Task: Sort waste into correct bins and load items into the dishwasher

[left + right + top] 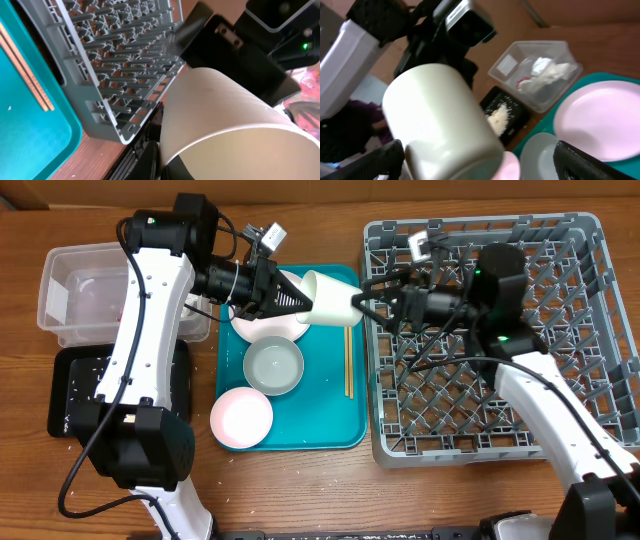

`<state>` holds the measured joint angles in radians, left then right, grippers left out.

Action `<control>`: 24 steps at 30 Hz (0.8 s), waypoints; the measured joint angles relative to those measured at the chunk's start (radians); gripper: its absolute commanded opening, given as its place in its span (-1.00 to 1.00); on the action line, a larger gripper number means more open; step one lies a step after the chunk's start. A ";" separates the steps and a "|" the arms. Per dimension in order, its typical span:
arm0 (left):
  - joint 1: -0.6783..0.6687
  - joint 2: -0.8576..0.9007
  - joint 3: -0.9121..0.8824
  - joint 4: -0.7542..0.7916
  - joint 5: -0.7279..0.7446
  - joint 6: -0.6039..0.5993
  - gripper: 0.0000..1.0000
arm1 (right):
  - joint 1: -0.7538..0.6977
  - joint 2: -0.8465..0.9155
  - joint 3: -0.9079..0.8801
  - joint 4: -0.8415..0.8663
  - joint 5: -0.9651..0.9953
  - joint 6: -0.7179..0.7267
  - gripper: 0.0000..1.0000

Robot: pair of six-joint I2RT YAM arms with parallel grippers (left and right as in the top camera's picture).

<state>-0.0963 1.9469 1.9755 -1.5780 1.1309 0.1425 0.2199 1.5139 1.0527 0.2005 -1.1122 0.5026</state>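
Note:
My left gripper is holding the cup's rim [309, 294] and the dish rack is on my right gripper's side, so next my right gripper grabs the cup [351, 306] by its base.
My left gripper [298, 300] is shut on the rim of a small white cup [332, 298] and holds it on its side in the air above the teal tray's right edge. My right gripper [376, 298] is open, with its fingers on either side of the cup's base. The cup fills the left wrist view [225, 115] and the right wrist view [440, 115]. The grey dish rack [560, 330] stands at the right. A pink plate [262, 328], a grey bowl [273, 366], a small pink bowl [241, 418] and the chopsticks [347, 365] lie on the teal tray [320, 430].
The clear tub [80, 290] at the far left holds a crumpled napkin [547, 70] and a red wrapper [522, 82]. The black tray [70, 395] in front of it holds rice grains [501, 116]. Both arms meet above the teal tray.

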 measured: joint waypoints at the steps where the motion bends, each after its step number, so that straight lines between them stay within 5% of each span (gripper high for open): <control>1: 0.000 0.000 0.000 -0.002 0.006 0.002 -0.92 | 0.014 0.000 0.000 0.015 -0.008 0.010 0.81; 10: 0.002 0.000 0.000 -0.016 0.048 0.018 -0.90 | 0.068 0.000 0.000 0.106 -0.037 0.046 0.35; 15: 0.008 0.000 0.000 -0.016 0.060 0.019 -0.50 | 0.068 0.000 0.000 0.129 -0.049 0.063 0.20; 24: 0.000 0.000 0.000 -0.016 0.046 0.023 -0.23 | 0.068 0.000 0.000 0.166 -0.046 0.073 0.04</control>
<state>-0.0967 1.9469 1.9755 -1.5940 1.1767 0.1650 0.2882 1.5143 1.0527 0.3660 -1.1584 0.5758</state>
